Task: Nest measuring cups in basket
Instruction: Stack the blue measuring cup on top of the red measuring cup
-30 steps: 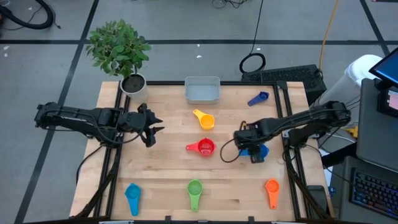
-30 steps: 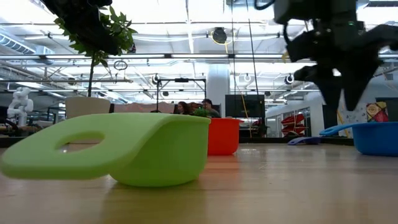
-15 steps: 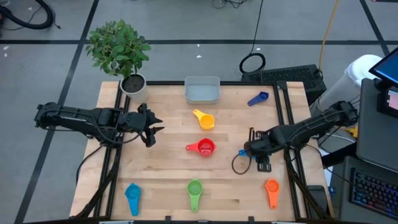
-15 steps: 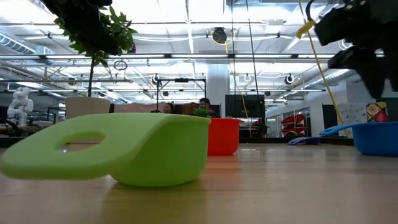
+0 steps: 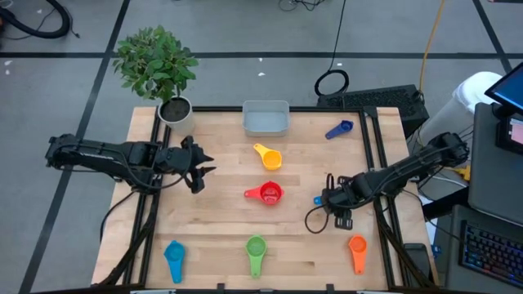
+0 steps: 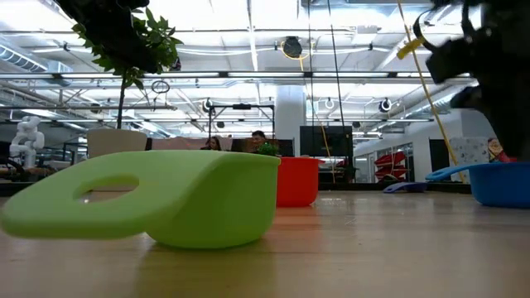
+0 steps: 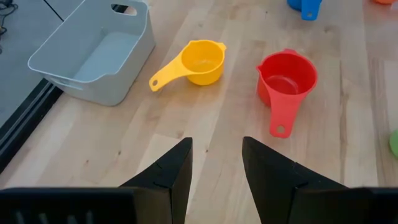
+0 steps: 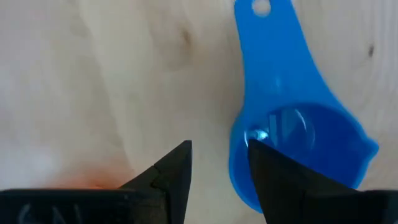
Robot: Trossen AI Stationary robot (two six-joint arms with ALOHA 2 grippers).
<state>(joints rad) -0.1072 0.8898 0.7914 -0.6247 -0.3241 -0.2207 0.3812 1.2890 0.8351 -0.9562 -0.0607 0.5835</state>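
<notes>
My right gripper should keep going down until both fingers straddle the cup's rim [image 8: 236,132], then close, because one finger is outside the bright blue cup's side [image 8: 232,158] and the other is over the cup's bowl.
My right gripper [image 8: 217,152] is open and points down over a bright blue measuring cup [image 8: 298,140] at the table's right middle. One finger stands outside the bowl and the other over its rim; in the high view the arm hides most of this cup [image 5: 317,200]. My left gripper [image 7: 214,146] is open and hovers at the table's left [image 5: 200,167]. The yellow cup [image 5: 268,155], red cup [image 5: 265,193], green cup [image 5: 256,249], light blue cup [image 5: 174,255], orange cup [image 5: 357,249] and dark blue cup [image 5: 339,129] lie apart on the wood. The basket [image 5: 265,120] sits at the far edge. My right gripper comes from above with its fingers on either side of the bright blue cup's wall, at the rim [image 8: 239,140] beside where the handle joins. I cannot tell whether a finger [image 8: 264,165] touches the rim. The cup rests on the table.
A white plant pot [image 5: 176,110] with a leafy plant stands at the far left corner. A black cable loop [image 5: 315,216] hangs by the right gripper. Bare wood lies between the cups. In the low view the green cup [image 6: 166,199] fills the foreground.
My right gripper has moved toward the table's near and right edges, from beside the bright blue cup to above it, and now covers most of it in the high view. The cup has stayed in place.
</notes>
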